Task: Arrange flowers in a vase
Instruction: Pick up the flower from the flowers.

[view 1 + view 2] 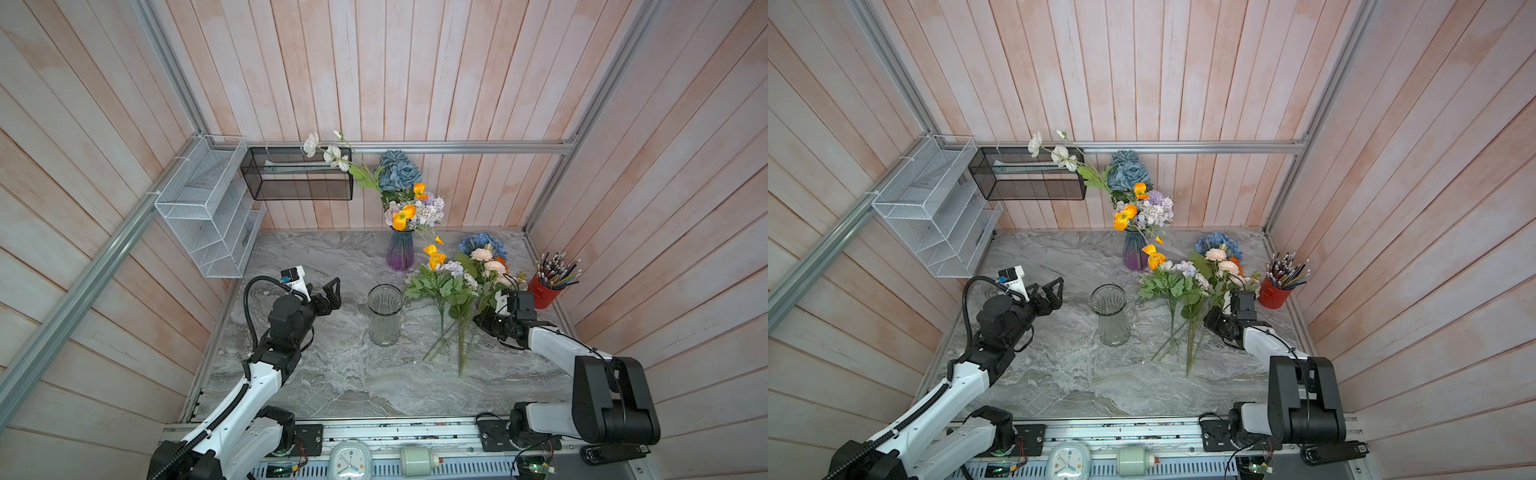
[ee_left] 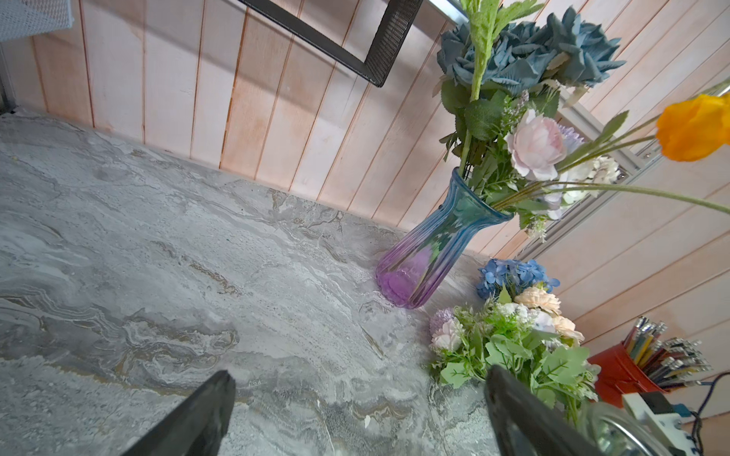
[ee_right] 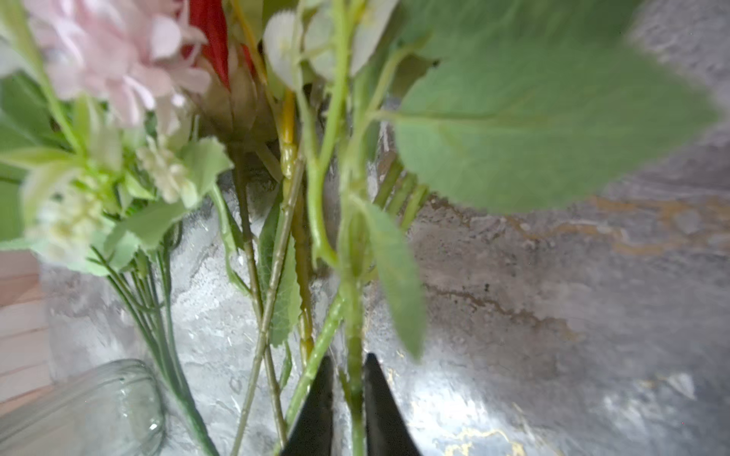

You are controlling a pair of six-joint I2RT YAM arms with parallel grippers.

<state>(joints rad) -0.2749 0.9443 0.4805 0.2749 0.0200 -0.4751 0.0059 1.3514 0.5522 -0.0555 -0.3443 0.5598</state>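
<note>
My right gripper should first lift the peach flower (image 1: 482, 254) clear and stand it upright above the clear vase's opening (image 1: 385, 298), because the flower lies flat across the other stems.
An empty clear glass vase (image 1: 385, 313) stands mid-table in both top views. Right of it lies a heap of loose flowers (image 1: 457, 286), with pale, peach and blue blooms and their long green stems fanned toward the front. My right gripper (image 1: 482, 318) reaches into those stems. In the right wrist view its jaws (image 3: 348, 367) are shut on one thick green stem (image 3: 353, 316) that carries a large leaf. My left gripper (image 1: 332, 293) hovers left of the clear vase, open and empty (image 2: 359, 377). A purple-blue vase (image 1: 400, 249) at the back holds several flowers.
A red cup of pencils (image 1: 544, 291) stands by the right wall, close behind my right wrist. A white wire rack (image 1: 203, 208) and a black mesh basket (image 1: 299, 174) hang at the back left. A small clock (image 1: 350, 459) sits on the front rail.
</note>
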